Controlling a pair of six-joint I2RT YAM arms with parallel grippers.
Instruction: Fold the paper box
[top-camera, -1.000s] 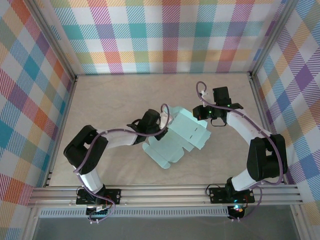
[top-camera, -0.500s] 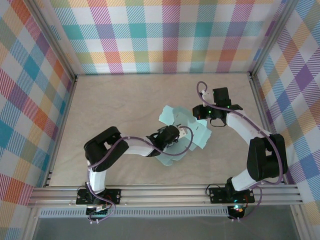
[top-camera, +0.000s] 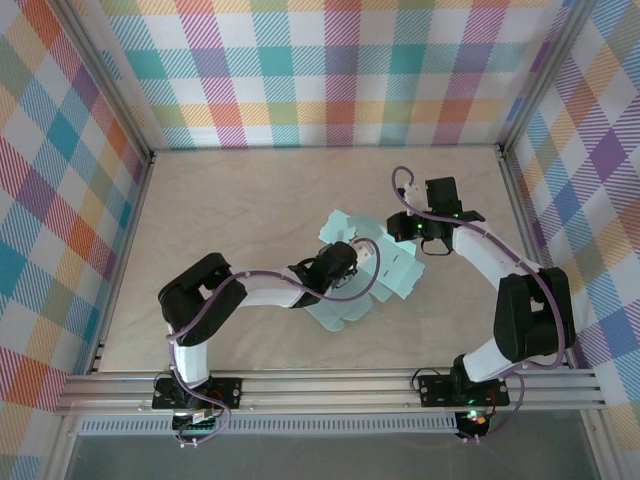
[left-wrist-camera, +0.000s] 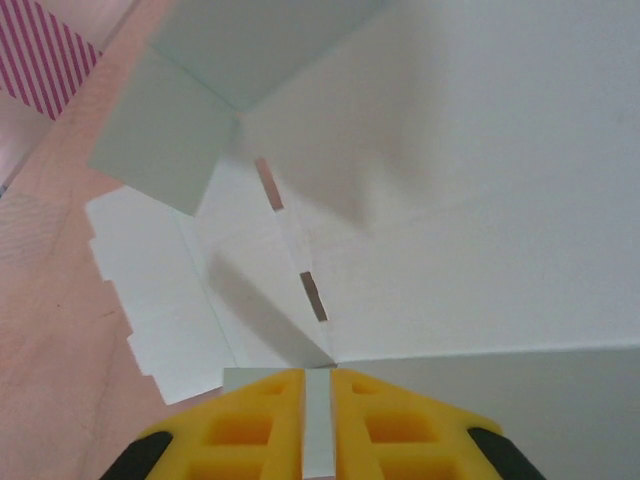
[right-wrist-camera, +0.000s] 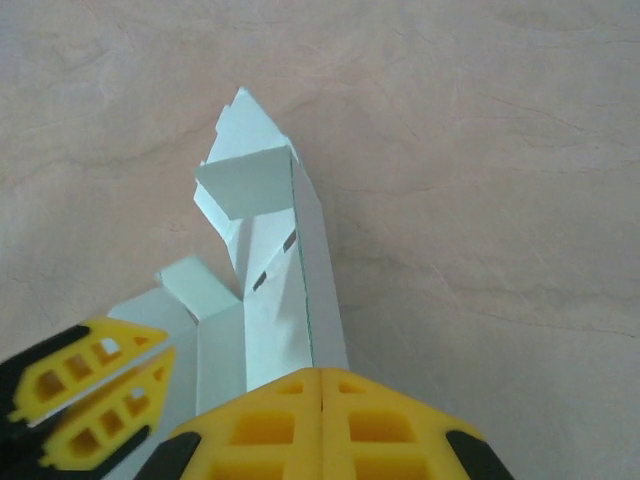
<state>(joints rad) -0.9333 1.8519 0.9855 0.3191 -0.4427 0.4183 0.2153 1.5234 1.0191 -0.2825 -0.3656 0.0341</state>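
Observation:
I should move my left gripper back out of the way and turn the paper box (top-camera: 399, 270) square before I fold its end flaps (top-camera: 336, 227), because the box lies at a slant under that gripper.
The paper box (top-camera: 392, 270) is a pale mint-blue die-cut sheet at mid-table, partly lifted and creased, with one flap (top-camera: 340, 228) raised at its far left. My left gripper (top-camera: 366, 260) reaches over the sheet from the left. In the left wrist view it (left-wrist-camera: 317, 378) is shut on a thin strip of card, with the slotted panels (left-wrist-camera: 430, 200) spread ahead. My right gripper (top-camera: 405, 229) holds the sheet's far right edge. Its yellow fingers (right-wrist-camera: 320, 375) are shut on an upright panel (right-wrist-camera: 285, 290). The left gripper's fingers (right-wrist-camera: 95, 390) show at the lower left of the right wrist view.
The pale wooden table (top-camera: 230, 200) is walled in by plaid panels (top-camera: 330, 70) on three sides. An aluminium rail (top-camera: 330, 385) runs along the near edge by both arm bases. Bare tabletop (right-wrist-camera: 480, 180) lies to the right of the held panel.
My left arm swung from the sheet's left edge over its middle. The sheet buckled and its far-left flap rose. The right gripper stayed put.

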